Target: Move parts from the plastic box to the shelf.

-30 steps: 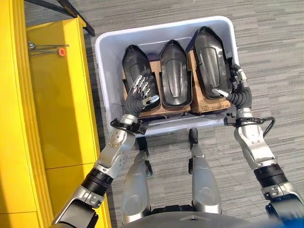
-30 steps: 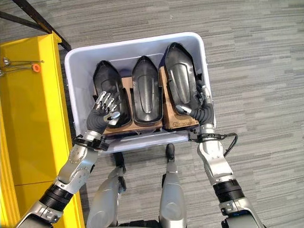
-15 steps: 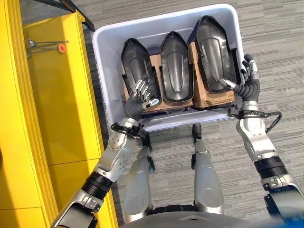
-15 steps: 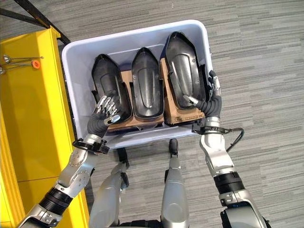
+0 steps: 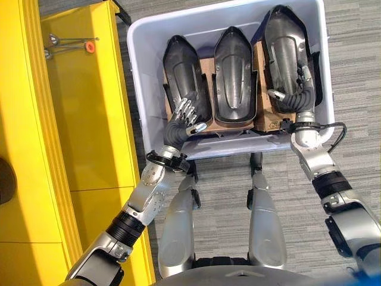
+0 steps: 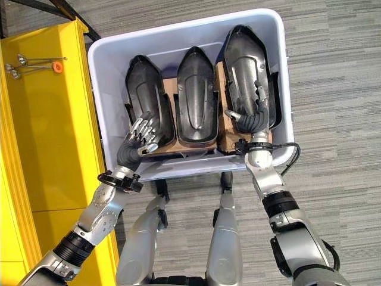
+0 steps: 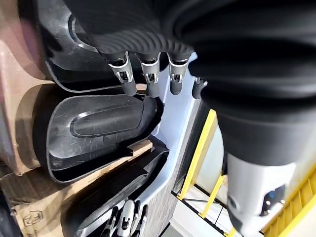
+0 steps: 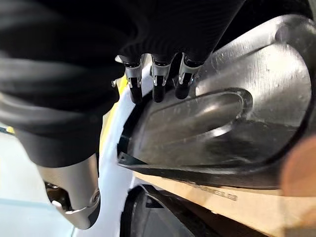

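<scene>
Printed brown cardboard (image 5: 272, 124) sticks out along the part's edge. A closed cardboard box should show underneath when I lift the part (image 5: 284, 53) with my right gripper.
A pale grey plastic box (image 5: 141, 101) stands on the floor and holds three black moulded parts side by side on brown cardboard (image 5: 205, 74): a left part (image 5: 181, 68), a middle part (image 5: 234, 74) and a right part (image 5: 284, 47). My left hand (image 5: 181, 122) hovers open over the near end of the left part, fingers (image 7: 148, 81) relaxed and thumb spread. My right hand (image 6: 253, 113) is inside the box over the near end of the right part (image 8: 217, 118), open, with its fingers (image 8: 157, 81) straight above the part's shiny top.
A yellow shelf (image 5: 77, 131) runs along the left side of the box, close to its wall. On its top lie thin metal tools with an orange piece (image 5: 89, 46). Grey carpet (image 6: 333, 119) surrounds the box on the right.
My right hand has moved from the box's right rim inward over the right part. The left hand stays at the left part's near end. The camera has shifted.
</scene>
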